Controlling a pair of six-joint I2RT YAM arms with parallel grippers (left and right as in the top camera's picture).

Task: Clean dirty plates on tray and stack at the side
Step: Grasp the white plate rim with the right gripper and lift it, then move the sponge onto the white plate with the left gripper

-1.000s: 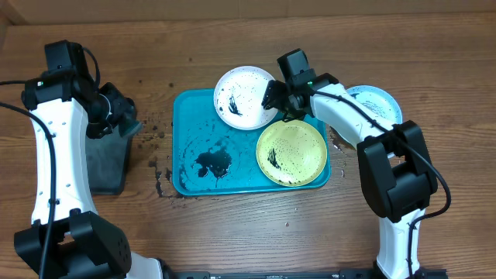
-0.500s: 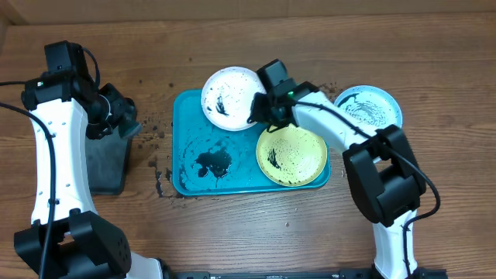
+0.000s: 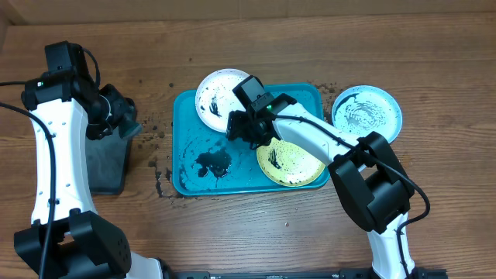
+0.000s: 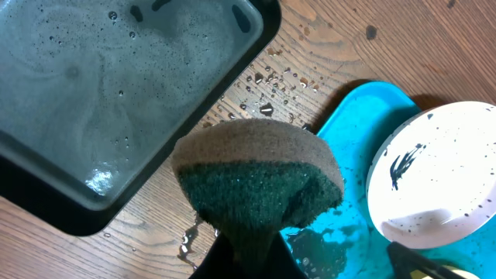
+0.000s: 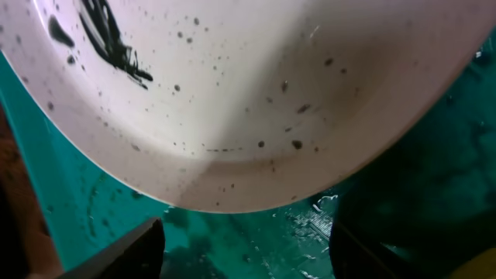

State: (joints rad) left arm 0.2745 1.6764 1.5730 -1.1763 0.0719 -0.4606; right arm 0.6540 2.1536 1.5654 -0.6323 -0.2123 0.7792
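Note:
The white plate hangs over the tray's far rim. Next, my right gripper moves it into the tray and pinches the plate's edge before my left gripper scrubs.
The white plate with dark smears lies over the far rim of the teal tray, partly off it. It fills the right wrist view and shows in the left wrist view. My right gripper is open at the plate's near edge, its fingers spread over the wet tray. The yellow-green plate lies in the tray's right part. The light blue plate lies on the table to the right of the tray. My left gripper is shut on a green-and-tan sponge.
A black tray of soapy water stands at the left, under the left gripper, and shows in the left wrist view. A dark puddle lies in the teal tray. Dark crumbs and water drops dot the wood between the trays.
My right gripper has moved left across the tray, and the white plate has slid left with it onto the tray's far-left rim. The left arm has not moved.

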